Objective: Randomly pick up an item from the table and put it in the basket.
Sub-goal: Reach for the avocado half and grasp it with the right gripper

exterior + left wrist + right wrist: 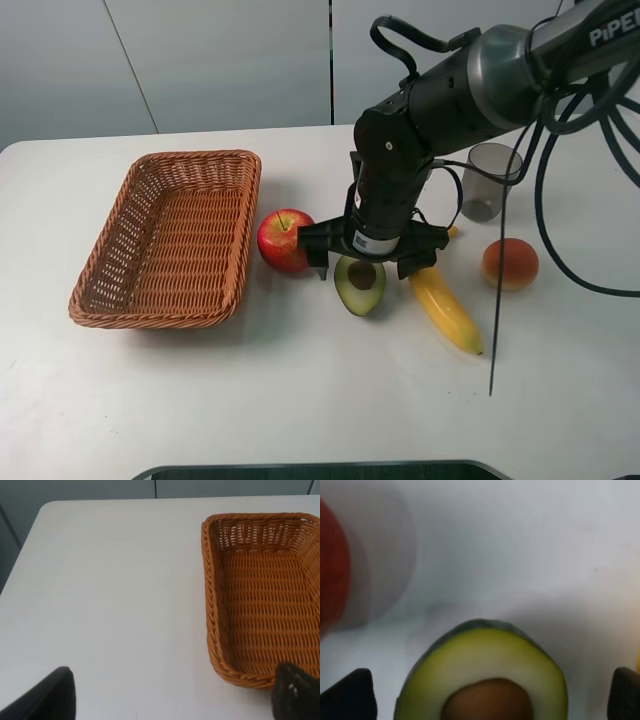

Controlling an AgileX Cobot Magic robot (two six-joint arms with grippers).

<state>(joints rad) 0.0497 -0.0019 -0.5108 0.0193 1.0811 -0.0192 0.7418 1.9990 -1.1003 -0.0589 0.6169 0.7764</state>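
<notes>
The brown pit (362,274) sits tightly in the pale flesh. The halved avocado (359,297) will hold on to its pit when I pick it up and carry it.
The halved avocado (360,285) lies cut side up on the white table (300,400), between a red apple and a banana. My right gripper (363,262) hangs just above it, open, with one finger on each side and not touching it. In the right wrist view the avocado (485,670) fills the space between the dark fingertips (347,695). The empty wicker basket (95,305) stands at the left. My left gripper (172,702) is open and empty over bare table, beside the basket's rim (212,610). The left arm is out of the exterior high view.
A red apple (284,240) lies just left of the avocado, close to the basket. A yellow banana (445,305) lies just right of it. An orange-red fruit (510,263) and a grey translucent cup (490,180) stand further right. A thin black cable (497,300) hangs by the fruit.
</notes>
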